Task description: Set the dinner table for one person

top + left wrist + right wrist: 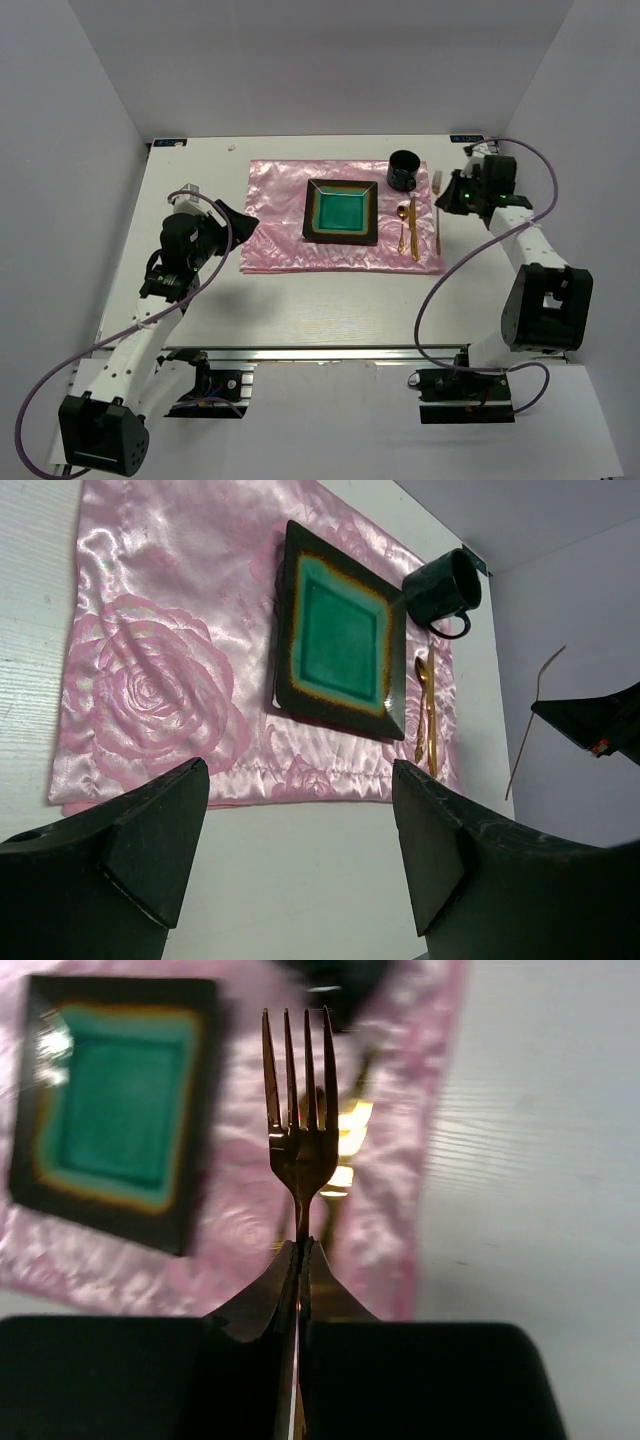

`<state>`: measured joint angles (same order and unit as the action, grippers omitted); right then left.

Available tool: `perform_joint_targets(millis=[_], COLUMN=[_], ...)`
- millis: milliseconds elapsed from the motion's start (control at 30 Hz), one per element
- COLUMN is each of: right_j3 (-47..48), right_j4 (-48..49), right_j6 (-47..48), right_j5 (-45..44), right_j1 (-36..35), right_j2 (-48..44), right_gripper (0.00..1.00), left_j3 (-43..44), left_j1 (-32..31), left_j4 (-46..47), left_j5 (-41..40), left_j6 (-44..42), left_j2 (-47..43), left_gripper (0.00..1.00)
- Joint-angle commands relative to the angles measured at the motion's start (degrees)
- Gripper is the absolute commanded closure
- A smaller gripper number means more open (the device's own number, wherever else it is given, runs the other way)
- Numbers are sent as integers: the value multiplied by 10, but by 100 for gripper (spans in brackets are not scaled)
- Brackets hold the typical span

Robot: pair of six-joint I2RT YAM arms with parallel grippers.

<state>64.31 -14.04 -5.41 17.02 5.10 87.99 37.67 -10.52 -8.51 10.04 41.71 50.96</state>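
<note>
The gold fork [437, 182] has its tines pointing forward and the mat across the plate from the knife [279, 216] is free, so the robot's right gripper should go on carrying the fork there until it lets go.
The white dinner table [300, 310] carries a shiny pink placemat [275, 215]. On the mat are a square dark plate with a teal centre [341, 211], a dark mug [404, 170], a gold spoon [402, 225] and a gold knife [413, 228]. My right gripper [443, 200] is shut on a gold fork [298, 1110] and holds it above the mat's right edge, beside the knife. The pinched fork [437, 225] points tines forward past my right gripper [300, 1250]. My left gripper [240, 215] is open and empty at the mat's left edge; it [300, 820] is above bare table.
White walls close in the table at the back and both sides. A metal rail [310, 352] runs along the front edge. The left wrist view shows the plate [340, 630], mug [445, 585], fork [530, 730] and right gripper [600, 720].
</note>
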Motion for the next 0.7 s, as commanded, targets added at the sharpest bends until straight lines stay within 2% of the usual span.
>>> perform_joint_targets(millis=[0, 33, 167, 300, 400, 433, 500, 667], right_j3=[-13, -11, 26, 120, 192, 241, 287, 389], right_j4=[21, 26, 68, 92, 94, 94, 98, 104], right_j6=[-24, -35, -105, -193, -263, -278, -304, -383], right_j5=[57, 63, 86, 99, 98, 97, 83, -3], right_j1=[-85, -132, -249, -362, -412, -423, -446, -468], right_j2=[-30, -31, 14, 97, 190, 236, 275, 374], right_gripper=[100, 100, 100, 100, 100, 100, 100, 100], left_j3=[25, 28, 38, 48, 50, 50, 50, 50], left_j1=[0, -1, 0, -1, -1, -1, 0, 0], left_j4=[9, 7, -15, -49, -77, -92, -106, -150], left_j5=[-2, -3, -11, -26, -42, -48, -59, -78], left_j6=[-10, -12, -20, -21, -14, -9, -4, 17], left_j2=[-29, -33, -61, -96, -125, -138, -150, -188], left_gripper=[17, 17, 17, 17, 16, 17, 17, 17])
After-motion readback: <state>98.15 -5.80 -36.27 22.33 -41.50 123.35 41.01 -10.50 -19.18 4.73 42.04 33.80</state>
